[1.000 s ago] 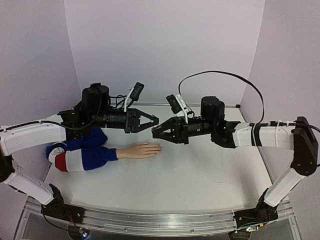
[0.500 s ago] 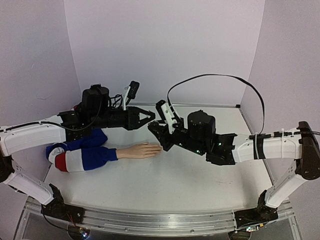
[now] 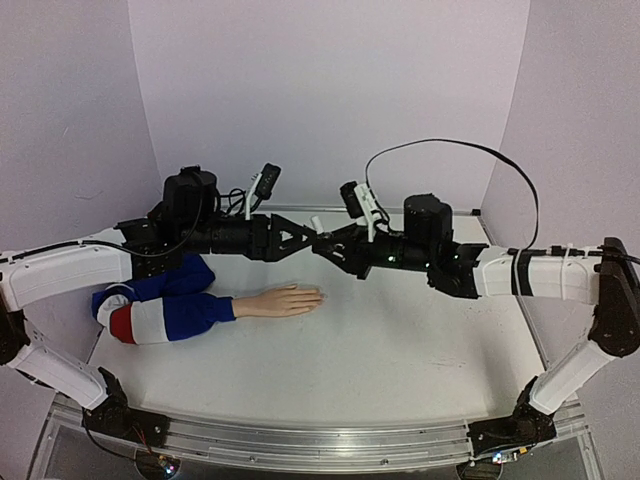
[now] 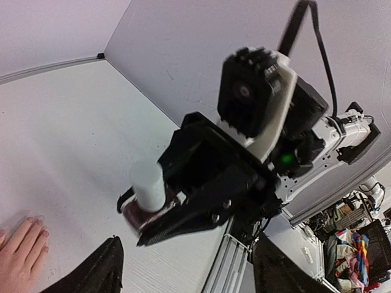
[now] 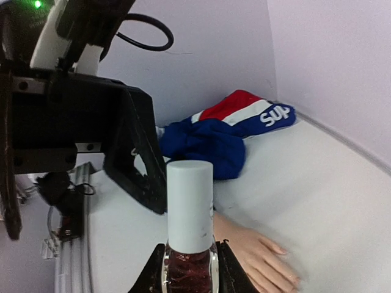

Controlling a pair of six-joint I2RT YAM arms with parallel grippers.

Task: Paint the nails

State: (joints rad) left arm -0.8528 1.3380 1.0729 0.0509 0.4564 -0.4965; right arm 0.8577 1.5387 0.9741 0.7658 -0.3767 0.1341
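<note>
The robot's right gripper should swing the bottle around so that the white cap [image 5: 190, 207] comes between the open fingers [image 3: 288, 237], because the cap stands off-centre next to the left gripper's finger.
A small polish bottle [image 5: 190, 215] with a white cap and dark red glass stands upright in my right gripper [image 5: 190, 271], which is shut on the glass. My left gripper [image 3: 314, 238] is open, tip to tip with the right gripper [image 3: 327, 247] above the table. One of its black fingers [image 5: 138, 160] stands beside the cap. In the left wrist view the bottle [image 4: 148, 186] sits ahead of the spread left gripper [image 4: 188, 259]. The peach mannequin hand [image 3: 283, 300] lies flat below, its nails [image 3: 317, 296] pointing right, with a blue, white and red sleeve [image 3: 165, 312].
The white table [image 3: 400, 350] is walled by lilac panels on three sides. The sleeve bunches against the left wall. A black cable [image 3: 450, 150] loops above the right arm. A metal rail [image 3: 320, 445] runs along the near edge.
My left gripper has opened from shut. The right gripper, more slanted half a second ago, has straightened a little, drawing the bottle a little to the right.
</note>
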